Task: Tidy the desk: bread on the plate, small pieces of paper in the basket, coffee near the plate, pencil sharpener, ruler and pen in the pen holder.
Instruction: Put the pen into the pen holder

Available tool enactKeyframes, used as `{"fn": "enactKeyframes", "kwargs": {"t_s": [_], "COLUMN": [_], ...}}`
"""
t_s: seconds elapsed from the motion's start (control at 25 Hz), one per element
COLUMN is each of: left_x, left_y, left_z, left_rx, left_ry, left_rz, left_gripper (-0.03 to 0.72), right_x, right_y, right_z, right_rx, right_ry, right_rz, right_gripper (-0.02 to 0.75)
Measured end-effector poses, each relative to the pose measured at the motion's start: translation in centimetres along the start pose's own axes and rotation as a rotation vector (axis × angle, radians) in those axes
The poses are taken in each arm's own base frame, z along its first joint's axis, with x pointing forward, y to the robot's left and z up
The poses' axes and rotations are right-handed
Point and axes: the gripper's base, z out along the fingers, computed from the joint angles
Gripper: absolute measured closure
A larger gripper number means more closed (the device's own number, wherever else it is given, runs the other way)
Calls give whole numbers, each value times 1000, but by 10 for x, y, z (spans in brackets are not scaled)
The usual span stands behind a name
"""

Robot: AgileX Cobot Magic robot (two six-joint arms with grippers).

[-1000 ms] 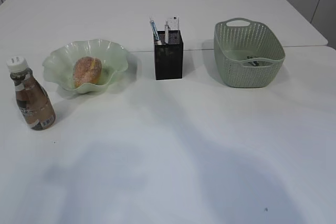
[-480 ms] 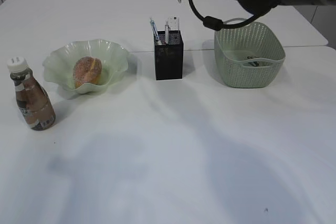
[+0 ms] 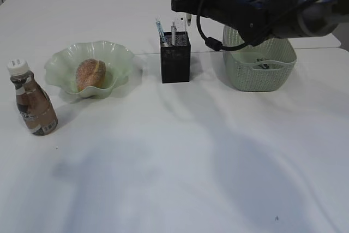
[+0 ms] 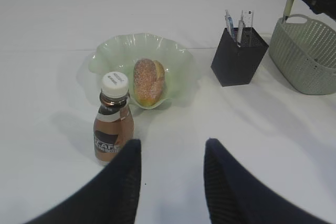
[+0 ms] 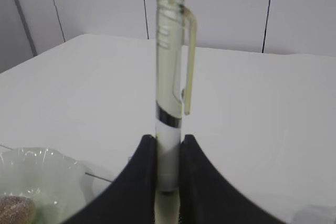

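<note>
The upright pale pen has its lower end (image 3: 189,22) above the pen holder's rim, so my right gripper should continue over the pen holder's opening (image 3: 176,40), lower and release there.
My right gripper (image 3: 187,5) is shut on a clear pale pen (image 5: 170,93), held upright above and just right of the black pen holder (image 3: 175,57), which holds two pens and a ruler. The bread (image 3: 90,74) lies on the wavy green plate (image 3: 117,53). The coffee bottle (image 3: 32,106) stands left of the plate. The green basket (image 3: 256,75) holds small paper pieces (image 3: 264,65). My left gripper (image 4: 170,150) is open and empty above the table, near the coffee bottle (image 4: 113,121). No pencil sharpener shows.
The right arm and its cables (image 3: 272,9) reach in from the upper right, over the basket. In the left wrist view the plate (image 4: 105,56), pen holder (image 4: 239,59) and basket (image 4: 304,59) stand in a row. A table seam runs behind the holder.
The right arm has come down into view from the top with the pen, settling lower and nearer the pen holder. The objects on the table have not moved.
</note>
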Motion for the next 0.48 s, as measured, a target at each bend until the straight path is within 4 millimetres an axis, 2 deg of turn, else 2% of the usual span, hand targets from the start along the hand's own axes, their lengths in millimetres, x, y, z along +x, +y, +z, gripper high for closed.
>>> {"fn": "enactKeyframes", "kwargs": {"t_s": [0.12,0.32,0.48], "left_x": [-1,-2,-2], "left_y": [0,0,0], "left_z": [0,0,0], "left_rx": [3,4,4], "left_ry": [-16,-19,-19], "left_rz": [-2,-3,-3], "left_gripper": [409,409,410], "right_x": [9,13,19], "right_y": [0,0,-1], "right_z": [5,8,23], "right_rx": [-1,-4,-4], "right_ry": [-13,-32,-47], "right_rz": [27,43,51], "right_gripper": [649,649,649]}}
